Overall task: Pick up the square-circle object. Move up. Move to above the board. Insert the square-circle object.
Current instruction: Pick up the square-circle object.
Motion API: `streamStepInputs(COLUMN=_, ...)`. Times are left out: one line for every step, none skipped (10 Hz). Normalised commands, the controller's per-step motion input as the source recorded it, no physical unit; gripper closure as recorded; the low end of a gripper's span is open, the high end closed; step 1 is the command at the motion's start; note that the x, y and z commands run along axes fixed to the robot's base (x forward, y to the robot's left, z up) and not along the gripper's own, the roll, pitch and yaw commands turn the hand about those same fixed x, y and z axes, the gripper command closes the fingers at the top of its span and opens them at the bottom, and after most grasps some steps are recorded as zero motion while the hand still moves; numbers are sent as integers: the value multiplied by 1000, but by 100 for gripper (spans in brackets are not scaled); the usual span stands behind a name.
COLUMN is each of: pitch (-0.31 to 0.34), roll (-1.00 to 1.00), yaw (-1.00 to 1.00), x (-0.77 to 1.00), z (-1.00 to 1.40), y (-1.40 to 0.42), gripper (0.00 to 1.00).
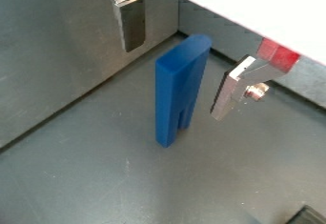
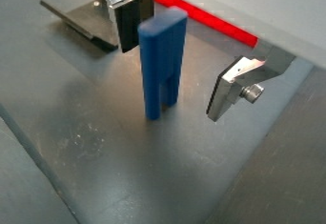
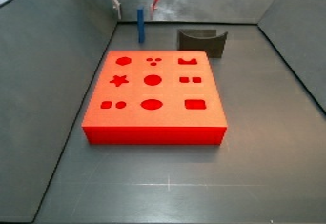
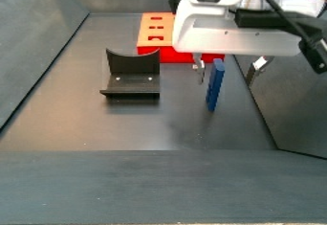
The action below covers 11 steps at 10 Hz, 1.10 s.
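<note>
A square cutout sits next to a round cutout in the red board, so the square-circle object's joined bars (image 1: 180,90) will go in together when I press down.
The square-circle object (image 1: 180,90) is a dark-blue upright peg of two joined bars, standing on the grey floor. It also shows in the other wrist view (image 2: 160,64) and in both side views (image 3: 140,24) (image 4: 215,83). My gripper (image 1: 180,61) is open, low around the peg's top, with one finger (image 1: 132,23) on one side and the other finger (image 1: 234,87) on the other, both apart from the peg. The gripper shows in a side view (image 4: 230,68) under the white hand. The red board (image 3: 154,94) lies flat with darker shape cutouts; its edge shows in a wrist view (image 2: 204,21).
A dark-grey curved holder (image 3: 201,41) stands beside the board's far end, also in a side view (image 4: 130,74) and a wrist view (image 2: 84,23). Grey walls (image 3: 64,37) close in the floor on the sides.
</note>
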Motion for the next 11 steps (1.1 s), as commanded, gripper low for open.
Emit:
streamStepInputs(pitch=-117, roll=-46, yaw=0, x=-51, z=-51, y=0, gripper=0)
streamStepInputs(pitch=-107, roll=0, yaw=49, x=-71, z=-123, y=-80, gripper=0)
streamStepInputs(pitch=-109, roll=76, yaw=240, x=-3, z=-143, y=-420, gripper=0)
streamStepInputs(pitch=-101, roll=336, yaw=283, x=-89, z=-57, y=-651, gripper=0)
streamStepInputs(pitch=0, roll=0, yaw=0, x=0, z=0, y=0, gripper=100)
streamStepInputs(pitch=0, roll=0, yaw=0, x=0, z=0, y=0, gripper=100)
streamStepInputs(pitch=0, roll=0, yaw=0, x=0, z=0, y=0, gripper=100)
streamStepInputs(pitch=0, roll=0, yaw=0, x=0, z=0, y=0, gripper=100)
streamStepInputs(pitch=0, roll=0, yaw=0, x=0, z=0, y=0, gripper=100)
streamStepInputs(pitch=0, roll=0, yaw=0, x=0, z=0, y=0, gripper=100)
streamStepInputs(pitch=0, roll=0, yaw=0, x=0, z=0, y=0, gripper=100)
